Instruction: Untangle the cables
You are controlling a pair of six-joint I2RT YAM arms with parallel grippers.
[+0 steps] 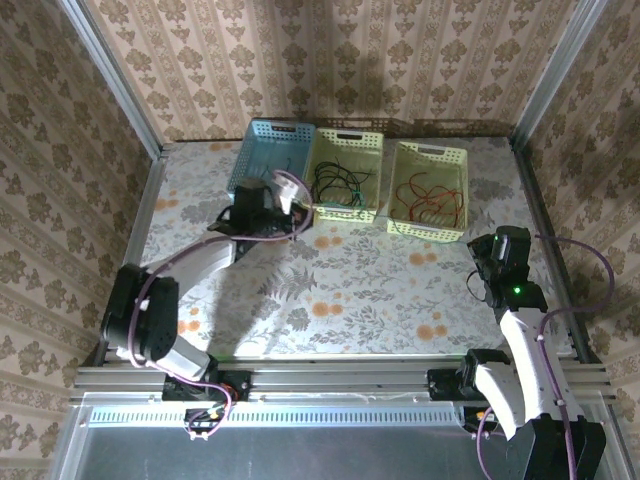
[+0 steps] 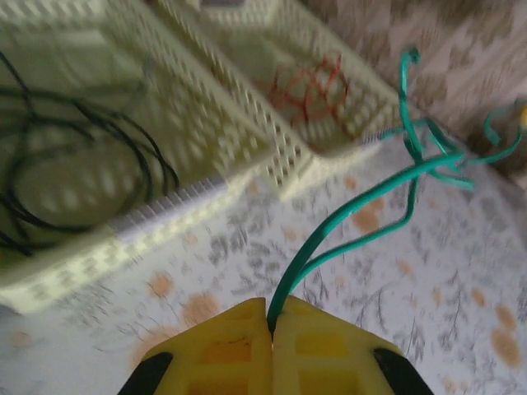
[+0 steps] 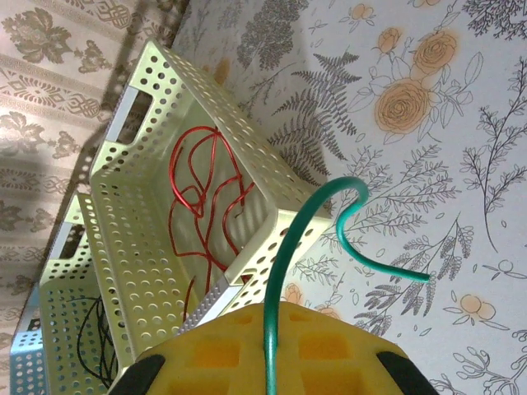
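The green end at my right gripper (image 3: 426, 277) hangs free of my left gripper's cable, so my left gripper continues over the blue basket (image 1: 272, 158) and lets go there.
In the left wrist view a green cable (image 2: 354, 216) rises from my left gripper (image 2: 272, 319), whose yellow jaws are shut on a doubled strand of it. The strand runs up and right to loose loops above the table. My right gripper (image 3: 268, 317) is shut on a green cable (image 3: 309, 222) that arches up and curls to the right above the floral tabletop. Black cables (image 2: 49, 164) lie in the middle basket (image 1: 345, 205), and red cables (image 3: 202, 202) lie in the right basket (image 1: 430, 228). From above, my left gripper (image 1: 292, 205) is at the middle basket's front left corner and my right gripper (image 1: 483, 265) is in front of the right basket.
A blue basket (image 1: 262, 140) stands left of the two pale yellow ones along the back of the table (image 1: 350, 290). Patterned walls close in the back and both sides. A metal rail (image 1: 340, 375) runs along the near edge between the arm bases.
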